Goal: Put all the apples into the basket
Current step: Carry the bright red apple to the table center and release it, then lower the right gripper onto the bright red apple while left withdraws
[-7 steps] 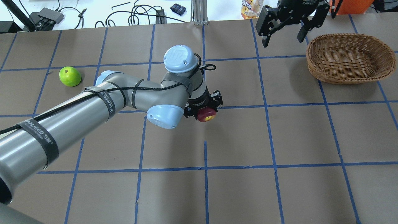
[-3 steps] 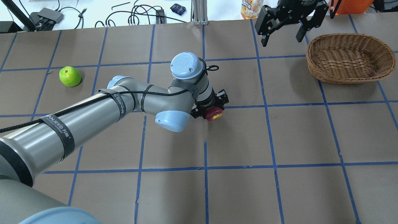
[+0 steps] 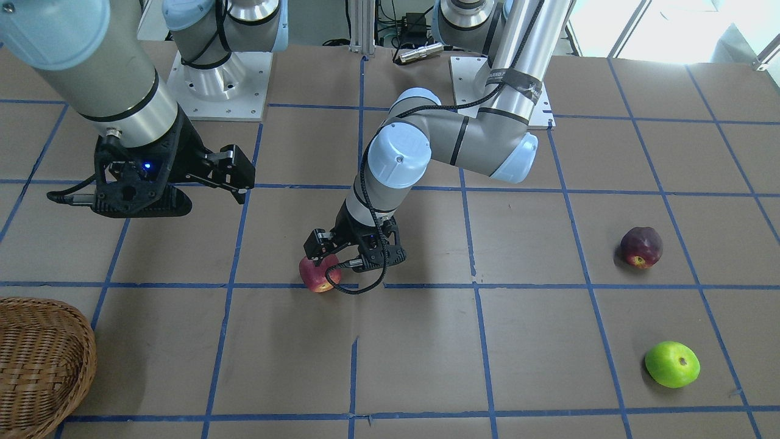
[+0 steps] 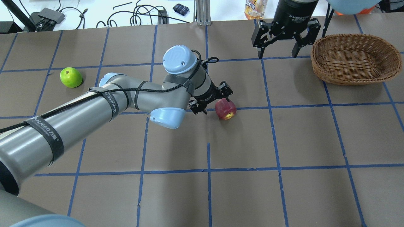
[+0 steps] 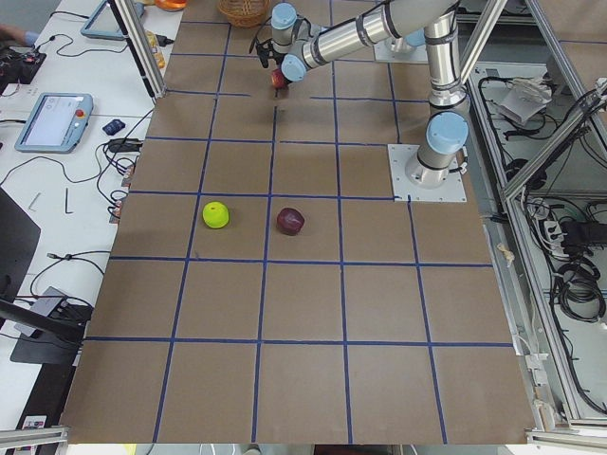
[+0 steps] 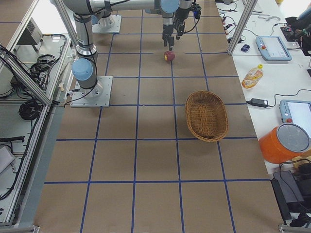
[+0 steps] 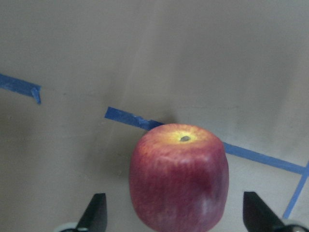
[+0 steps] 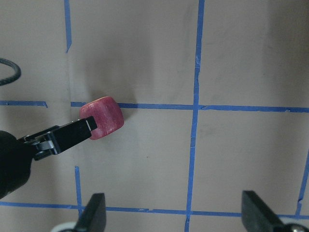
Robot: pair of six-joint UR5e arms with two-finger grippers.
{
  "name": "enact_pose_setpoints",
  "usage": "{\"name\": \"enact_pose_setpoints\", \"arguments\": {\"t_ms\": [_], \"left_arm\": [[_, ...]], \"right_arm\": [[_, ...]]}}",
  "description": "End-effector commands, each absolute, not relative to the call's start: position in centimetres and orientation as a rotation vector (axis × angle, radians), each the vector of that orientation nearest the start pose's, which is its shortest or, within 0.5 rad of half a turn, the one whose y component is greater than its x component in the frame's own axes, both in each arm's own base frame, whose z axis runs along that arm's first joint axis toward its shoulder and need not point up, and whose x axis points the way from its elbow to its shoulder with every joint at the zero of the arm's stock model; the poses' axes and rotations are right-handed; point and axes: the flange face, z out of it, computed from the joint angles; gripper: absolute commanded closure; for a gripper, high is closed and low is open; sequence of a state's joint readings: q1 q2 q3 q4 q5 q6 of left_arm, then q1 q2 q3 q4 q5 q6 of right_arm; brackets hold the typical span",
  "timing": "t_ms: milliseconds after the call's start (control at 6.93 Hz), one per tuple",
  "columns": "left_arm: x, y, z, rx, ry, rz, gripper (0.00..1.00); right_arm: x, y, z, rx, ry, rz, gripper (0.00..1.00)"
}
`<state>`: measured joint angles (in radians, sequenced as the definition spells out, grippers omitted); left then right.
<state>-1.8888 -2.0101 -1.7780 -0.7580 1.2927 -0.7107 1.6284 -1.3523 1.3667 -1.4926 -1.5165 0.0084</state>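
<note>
Next, I move my left gripper away and then take the red apple to the wicker basket with my right gripper, because my left gripper is open beside the apple, far from the basket.
The red apple (image 4: 225, 109) lies on its side on the brown table, on a blue tape line; it sits in the lower middle of the left wrist view (image 7: 178, 181). My left gripper (image 4: 212, 100) is open, its fingers wide apart just behind the apple, not gripping it. My right gripper (image 4: 277, 53) is open and empty, hanging left of the wicker basket (image 4: 347, 74), which holds nothing. The green apple (image 4: 71, 77) sits far left. The maroon apple (image 3: 641, 247) rests near the green one (image 3: 672, 364); the left arm hides it in the overhead view.
Blue tape lines grid the brown table. A bottle (image 4: 255, 8), cables and an orange bucket (image 6: 284, 143) sit beyond the table's far edge. The two arm bases (image 3: 219, 79) stand at the robot's side of the table.
My left gripper carried the red apple a little to the right, opened and let it go onto the table. My right gripper came lower and turned, staying open beside the basket.
</note>
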Motion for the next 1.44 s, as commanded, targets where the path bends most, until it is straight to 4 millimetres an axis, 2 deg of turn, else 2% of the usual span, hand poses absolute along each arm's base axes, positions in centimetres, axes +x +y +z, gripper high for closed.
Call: {"name": "enact_pose_setpoints", "arguments": {"t_ms": [0,144,289,433,577,722,866,1010,1155,1299], "left_arm": [[-26.1,-56.4,24.2,-0.539,3.407,-0.062,0.00],[-22.3,-57.3,25.7,-0.446,3.408,-0.081,0.00],[-17.6,-58.1,26.5,-0.356,3.356,-0.114,0.00],[-12.7,-58.4,27.2,-0.216,3.348,-0.099,0.00],[-6.6,-58.9,28.6,-0.103,3.279,-0.114,0.00],[-0.3,-58.6,29.6,0.003,3.151,-0.101,0.00],[6.2,-57.5,28.9,0.090,3.015,0.007,0.00],[11.2,-56.9,27.9,0.051,2.996,0.066,0.00],[14.9,-56.6,27.9,0.198,2.984,0.060,0.00],[17.7,-55.9,27.6,0.269,2.971,0.054,0.00]], "right_arm": [[18.5,-56.1,41.1,-0.173,3.079,0.151,0.00],[22.0,-55.8,37.2,-0.269,3.078,0.086,0.00],[25.8,-55.4,32.9,-0.368,3.066,-0.001,0.00],[28.3,-54.4,29.5,-0.433,3.061,-0.048,0.00],[29.2,-52.9,27.7,-0.468,3.049,-0.039,0.00],[29.1,-52.2,25.8,-0.503,3.046,-0.045,0.00],[29.3,-51.5,23.9,-0.557,3.033,-0.067,0.00],[30.0,-50.5,22.4,-0.587,3.021,-0.101,0.00],[30.3,-50.5,20.1,-0.597,3.015,-0.136,0.00],[30.5,-51.3,18.3,-0.599,3.010,-0.185,0.00]]}}
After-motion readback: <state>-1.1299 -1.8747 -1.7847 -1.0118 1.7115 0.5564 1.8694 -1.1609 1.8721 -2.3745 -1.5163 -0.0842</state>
